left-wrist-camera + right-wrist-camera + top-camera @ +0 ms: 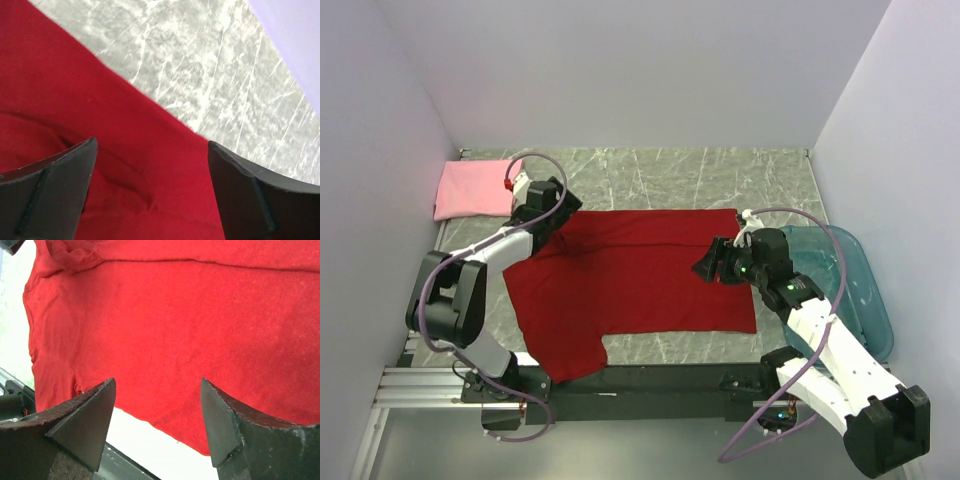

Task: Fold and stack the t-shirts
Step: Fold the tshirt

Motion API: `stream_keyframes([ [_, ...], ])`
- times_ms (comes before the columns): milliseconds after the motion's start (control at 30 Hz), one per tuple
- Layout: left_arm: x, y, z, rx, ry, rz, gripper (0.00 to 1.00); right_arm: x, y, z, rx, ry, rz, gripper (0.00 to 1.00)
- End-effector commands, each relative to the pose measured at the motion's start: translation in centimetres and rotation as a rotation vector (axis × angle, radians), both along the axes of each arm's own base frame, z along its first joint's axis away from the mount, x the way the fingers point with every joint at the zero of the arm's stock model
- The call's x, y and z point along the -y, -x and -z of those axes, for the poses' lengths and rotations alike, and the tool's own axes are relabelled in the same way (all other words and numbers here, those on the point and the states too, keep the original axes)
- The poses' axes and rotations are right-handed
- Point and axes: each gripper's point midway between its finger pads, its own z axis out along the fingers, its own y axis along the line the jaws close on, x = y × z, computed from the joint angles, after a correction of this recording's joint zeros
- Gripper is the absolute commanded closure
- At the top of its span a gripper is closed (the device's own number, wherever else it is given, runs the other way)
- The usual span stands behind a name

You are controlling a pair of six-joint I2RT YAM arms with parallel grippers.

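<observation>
My left gripper is to take the sleeve's end (94,261) and pull it flat toward the shirt's middle before the next fold, because the red t-shirt's folded-in sleeve (570,241) is bunched up.
The deep red t-shirt (630,280) lies spread on the marble table, one sleeve hanging toward the near edge. The light pink t-shirt (472,188) lies folded at the far left corner. My left gripper (558,222) is open just above the red shirt's far left part; the left wrist view shows red cloth (125,165) between its spread fingers (240,185). My right gripper (708,268) is open over the shirt's right side; the right wrist view shows the red shirt (175,325) beyond its spread fingers (220,420), holding nothing.
A translucent teal-blue plastic bin (855,285) stands at the right edge of the table, beside my right arm. White walls close in the table on left, back and right. A black rail (640,380) runs along the near edge.
</observation>
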Motion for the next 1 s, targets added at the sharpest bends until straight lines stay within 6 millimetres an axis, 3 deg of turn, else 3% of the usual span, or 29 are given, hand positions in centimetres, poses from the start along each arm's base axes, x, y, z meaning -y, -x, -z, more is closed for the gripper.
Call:
stream_keyframes([
  [0,0.2,0.9,-2.8,0.031,-0.013,0.043,0.01,-0.1,0.2,-0.4,0.029,-0.003,-0.022,0.25],
  [33,-0.1,1.7,-2.6,0.017,-0.018,0.04,0.01,-0.2,0.2,-0.5,0.032,-0.003,-0.028,0.25],
  [67,-0.5,2.2,-3.8,0.039,-0.023,0.024,0.01,-0.2,0.2,-0.4,0.026,-0.003,-0.029,0.26],
  [133,-0.8,4.6,-2.4,-0.029,-0.053,0.021,0.0,-0.4,0.3,-0.4,0.027,-0.01,-0.038,0.26],
  [167,-1.2,5.3,-3.1,-0.017,-0.063,0.008,0.01,-0.5,0.3,-0.4,0.026,-0.011,-0.04,0.26],
  [233,-0.6,7.5,-1.6,-0.062,-0.079,0.033,0.03,-0.6,0.4,-0.3,0.02,-0.014,-0.046,0.27],
  [267,-0.4,8.1,-1.9,-0.052,-0.073,0.039,0.05,-0.6,0.4,-0.3,0.021,-0.017,-0.046,0.27],
  [333,0.3,9.8,-0.1,-0.087,-0.047,0.064,0.11,-0.7,0.3,-0.4,0.023,-0.021,-0.046,0.27],
  [367,0.6,9.9,-0.1,-0.072,-0.026,0.07,0.13,-0.6,0.3,-0.3,0.021,-0.022,-0.044,0.27],
  [433,0.7,10.9,1.4,-0.093,-0.014,0.078,0.25,-0.8,0.4,-0.2,0.012,-0.027,-0.048,0.27],
  [500,0.8,10.7,1.6,-0.072,-0.006,0.074,0.33,-0.8,0.5,-0.2,0.013,-0.026,-0.052,0.28],
  [733,0.8,10.1,4.0,-0.102,-0.043,0.083,0.41,-0.5,0.6,-0.1,0.014,-0.017,-0.045,0.28],
  [967,0.8,8.9,5.1,-0.118,-0.086,0.083,0.51,-0.5,0.6,0.4,0.004,-0.011,-0.047,0.28],
])
